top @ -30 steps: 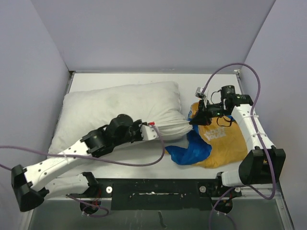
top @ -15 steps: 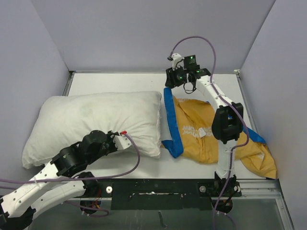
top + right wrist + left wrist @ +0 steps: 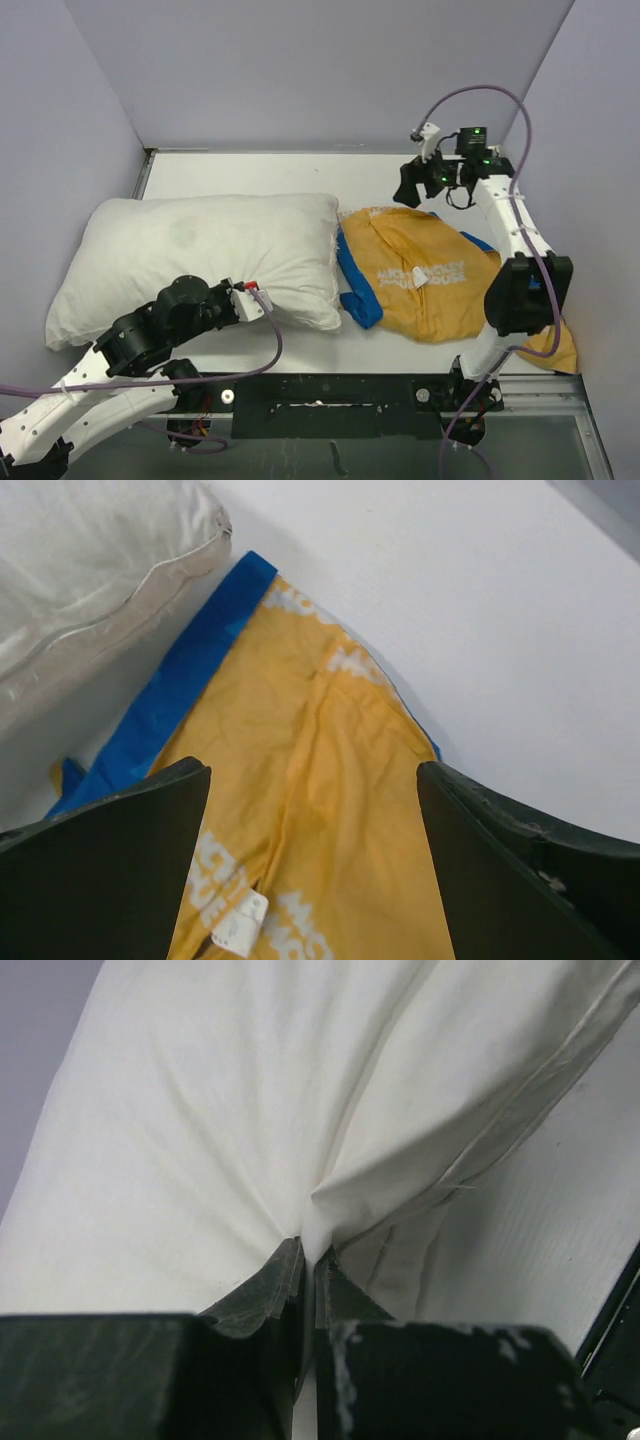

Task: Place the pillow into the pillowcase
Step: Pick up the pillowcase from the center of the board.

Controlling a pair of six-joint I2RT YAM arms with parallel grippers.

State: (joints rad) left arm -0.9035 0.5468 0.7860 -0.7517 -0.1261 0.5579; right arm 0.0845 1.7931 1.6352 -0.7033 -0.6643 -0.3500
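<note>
My left gripper needs to bring the pillow toward the flat blue band while my right gripper lifts the pillowcase's far edge, because the pillow's end is outside that band.
The plump white pillow lies on the left half of the table. My left gripper is shut on a pinch of its fabric at the near right edge. The pillowcase lies flat to the pillow's right, mustard-yellow side up with white lettering and a small white label, a blue band along its left edge beside the pillow. My right gripper hovers over the far end of the pillowcase, jaws wide open, nothing between them.
The white tabletop is walled by pale panels on the left, back and right. A black rail with the arm bases runs along the near edge. Purple cables loop from both arms.
My right gripper has let go of the pillowcase and opened wide, moving right; the pillowcase dropped flat onto the table. The left arm keeps its grip on the pillow, shifted left.
</note>
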